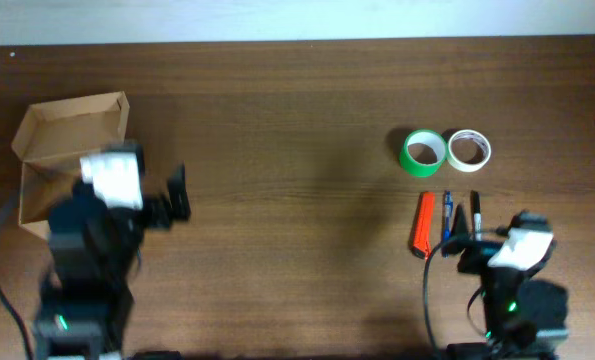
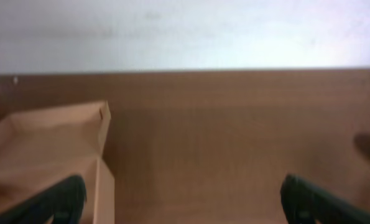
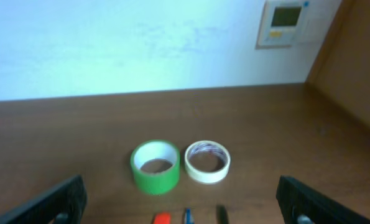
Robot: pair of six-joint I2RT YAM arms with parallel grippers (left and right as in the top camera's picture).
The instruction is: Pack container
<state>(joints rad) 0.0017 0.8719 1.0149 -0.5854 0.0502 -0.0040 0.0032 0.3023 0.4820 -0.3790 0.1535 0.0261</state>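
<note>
Next, I move my right gripper outward and to the right while my left gripper brings the box (image 1: 75,124) next to the green roll, because the box is far from the pens and tape rolls.
The container (image 1: 72,125) is a tan cardboard box at the table's left with its flap lid open; it also shows in the left wrist view (image 2: 48,143). My left gripper (image 1: 147,200) is open and empty, up in the air near the box's right wall (image 2: 185,208). A green tape roll (image 1: 423,152), a white tape roll (image 1: 469,150), an orange box cutter (image 1: 423,222), a blue pen (image 1: 447,215) and a black pen (image 1: 475,213) lie at the right. My right gripper (image 1: 482,240) is open and empty just in front of the pens (image 3: 180,202). The inside of the box is partly hidden by the left arm.
The right wrist view shows the green roll (image 3: 155,165) and white roll (image 3: 207,162) side by side, with the box cutter tip (image 3: 162,218) and pen tips below. A white wall with a thermostat (image 3: 285,22) stands behind the table's far edge.
</note>
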